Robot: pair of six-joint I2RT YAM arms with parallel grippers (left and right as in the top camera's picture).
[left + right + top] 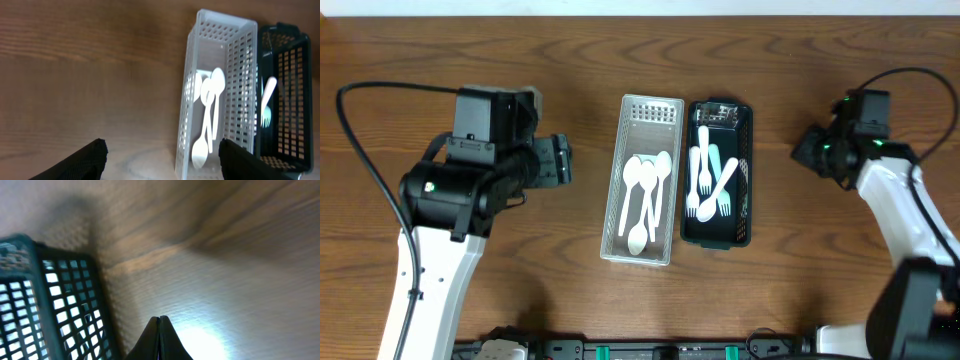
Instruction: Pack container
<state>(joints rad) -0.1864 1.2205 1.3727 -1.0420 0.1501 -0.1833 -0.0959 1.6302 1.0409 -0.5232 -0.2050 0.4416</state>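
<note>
A narrow gap lies between the black basket and the white basket, so the robot's right gripper should push the black basket's outer side until the baskets touch, and then move away.
A white perforated basket holding several white spoons stands mid-table; it also shows in the left wrist view. Touching its right side is a black basket with white and teal forks. My left gripper is open and empty, left of the white basket; its fingertips straddle the basket's near corner in the wrist view. My right gripper is shut and empty, right of the black basket; its closed tips hover over bare wood.
The wooden table carries only the two baskets. Black cables loop behind the left arm, and another behind the right arm.
</note>
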